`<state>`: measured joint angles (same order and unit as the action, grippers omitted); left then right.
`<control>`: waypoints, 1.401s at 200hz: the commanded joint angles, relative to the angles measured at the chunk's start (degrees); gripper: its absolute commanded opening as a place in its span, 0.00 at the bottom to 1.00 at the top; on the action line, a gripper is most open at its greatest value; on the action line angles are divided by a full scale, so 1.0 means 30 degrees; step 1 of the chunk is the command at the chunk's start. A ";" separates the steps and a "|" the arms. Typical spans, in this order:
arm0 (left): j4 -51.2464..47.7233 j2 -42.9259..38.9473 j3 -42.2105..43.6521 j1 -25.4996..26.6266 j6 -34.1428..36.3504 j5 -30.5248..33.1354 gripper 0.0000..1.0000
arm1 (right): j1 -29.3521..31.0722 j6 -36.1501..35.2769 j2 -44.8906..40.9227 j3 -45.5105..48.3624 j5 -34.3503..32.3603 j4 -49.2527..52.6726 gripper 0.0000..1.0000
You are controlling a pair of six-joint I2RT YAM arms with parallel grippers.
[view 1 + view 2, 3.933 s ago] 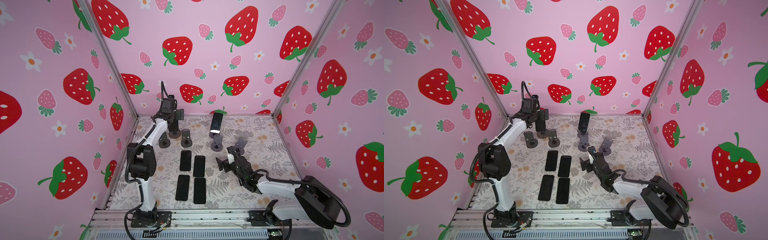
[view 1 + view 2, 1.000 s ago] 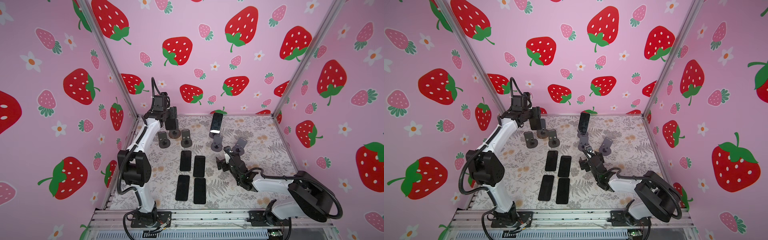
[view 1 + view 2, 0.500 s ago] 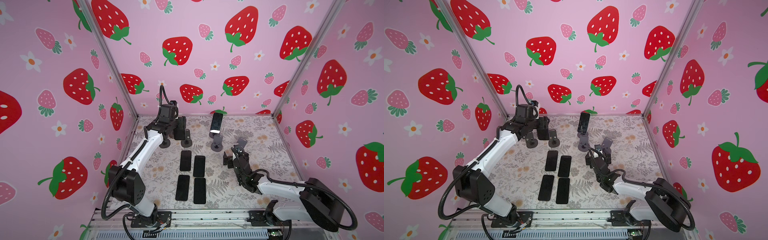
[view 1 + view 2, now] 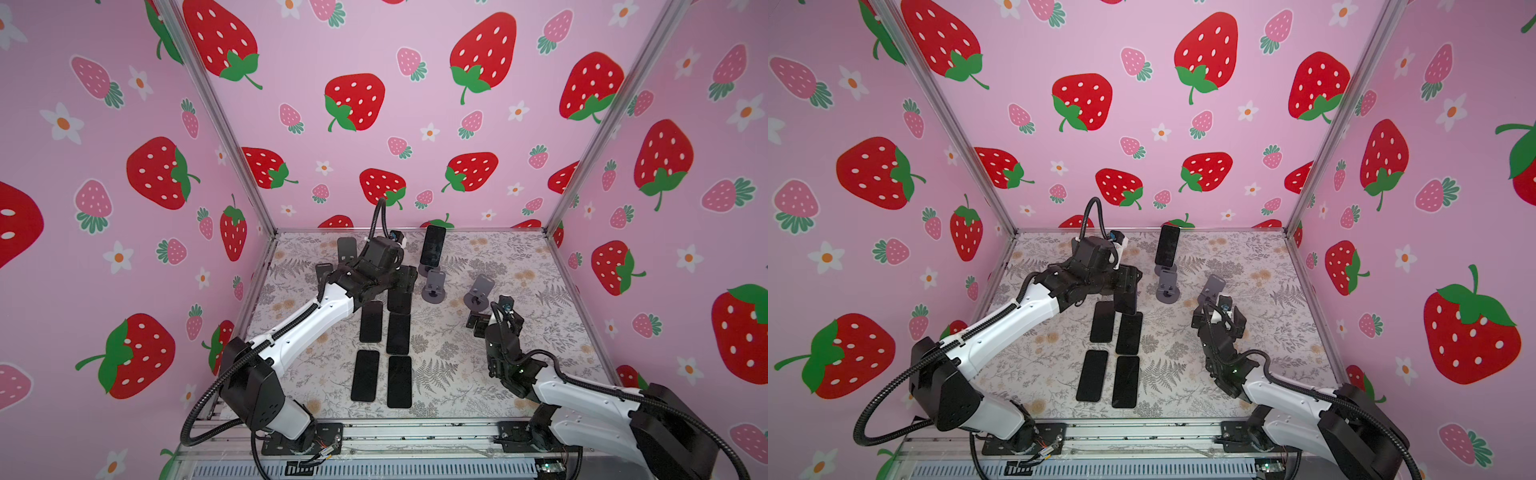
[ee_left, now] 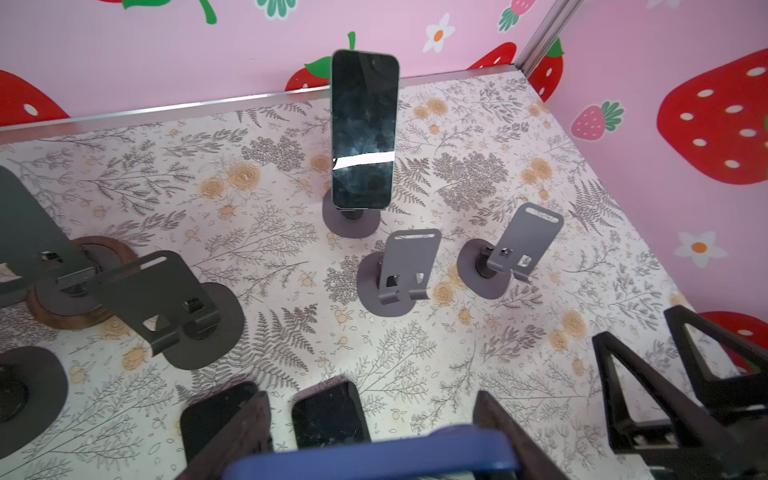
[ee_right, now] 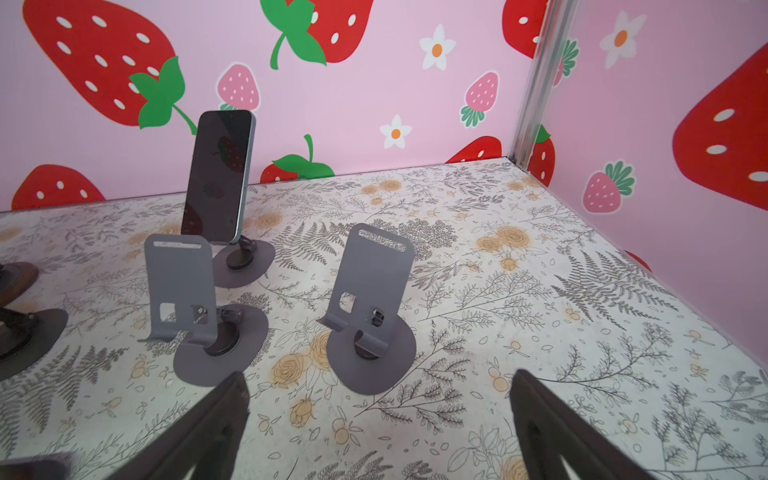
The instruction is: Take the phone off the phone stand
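The table beside the flat phones is clear for the blue-edged phone, so the robot's left gripper should keep carrying it there until it lies flat.
A dark phone with a blue edge sits between my left gripper's fingers, which are shut on it. In both top views that left gripper holds this phone low over the far end of the flat phones. Another phone stands upright on its phone stand at the back. My right gripper is open and holds nothing, just in front of an empty grey stand.
Several black phones lie flat in two columns mid-table. Two empty grey stands stand right of centre. Darker empty stands and a wooden-based one crowd the back left. Pink walls close three sides.
My left arm has swung from the back-left stands toward the middle and down with the phone in its grip. The right gripper has shifted slightly right, still open.
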<state>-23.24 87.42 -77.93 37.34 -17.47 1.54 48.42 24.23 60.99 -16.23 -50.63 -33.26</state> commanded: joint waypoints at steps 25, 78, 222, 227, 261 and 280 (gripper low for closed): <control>0.1250 0.0777 0.1088 0.2149 -0.2902 -0.0060 0.66 | -0.0603 0.1278 -0.0848 0.0488 -0.0672 -0.0005 1.00; 0.1492 0.2666 0.1538 0.4310 -0.4835 0.1408 0.66 | -0.0851 0.1559 -0.1014 0.0439 -0.0844 0.0347 1.00; 0.2850 0.6590 0.1280 0.5497 -0.7622 0.3794 0.64 | -0.1029 0.1768 -0.0925 0.0224 -0.0586 0.0685 1.00; 0.2856 0.6688 0.1273 0.5511 -0.7630 0.3951 0.64 | -0.1044 0.1768 -0.0937 0.0224 -0.0555 0.0713 1.00; 0.3051 0.7740 0.0819 0.5512 -0.7945 0.3976 0.64 | -0.1112 0.1855 -0.0978 0.0290 -0.0588 0.0727 1.00; 0.3097 0.8594 0.0393 0.5495 -0.8025 0.3906 0.64 | -0.1131 0.1870 -0.0988 0.0173 -0.0410 0.0882 1.00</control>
<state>-15.29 110.17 -73.80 53.65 -39.42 11.40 45.43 28.51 58.57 -15.25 -51.57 -31.59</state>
